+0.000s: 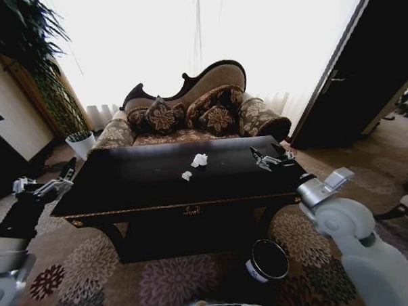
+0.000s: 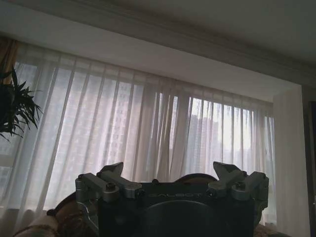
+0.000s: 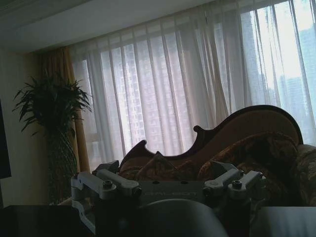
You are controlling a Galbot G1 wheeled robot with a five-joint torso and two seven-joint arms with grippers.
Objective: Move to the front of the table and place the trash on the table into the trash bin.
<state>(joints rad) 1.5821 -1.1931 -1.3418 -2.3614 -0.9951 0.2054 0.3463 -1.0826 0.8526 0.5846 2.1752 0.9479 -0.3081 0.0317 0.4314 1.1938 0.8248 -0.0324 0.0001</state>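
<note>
The larger wad (image 1: 199,160) will come off by itself when I lift, and the smaller wad will stay where it is, since dark tabletop shows (image 1: 192,169) between the two wads.
The glossy black table (image 1: 131,180) with gold trim stands right in front of me. Two crumpled white paper wads lie near its middle, the larger wad (image 1: 199,160) just behind the smaller wad (image 1: 187,175). On the carpet by the table's front right leg stands the small round black trash bin (image 1: 268,260) with its white label. My left gripper (image 1: 67,171) hovers off the table's left end, open and empty, and the left gripper (image 2: 170,170) faces the curtains in its wrist view. My right gripper (image 1: 263,152) is over the table's right end, open and empty, to the right of the wads.
A patterned sofa (image 1: 189,120) with cushions stands close behind the table. A white plant pot (image 1: 82,143) and tall plant stand at the back left. A dark door (image 1: 363,71) is at the right. Floral carpet (image 1: 94,280) lies in front.
</note>
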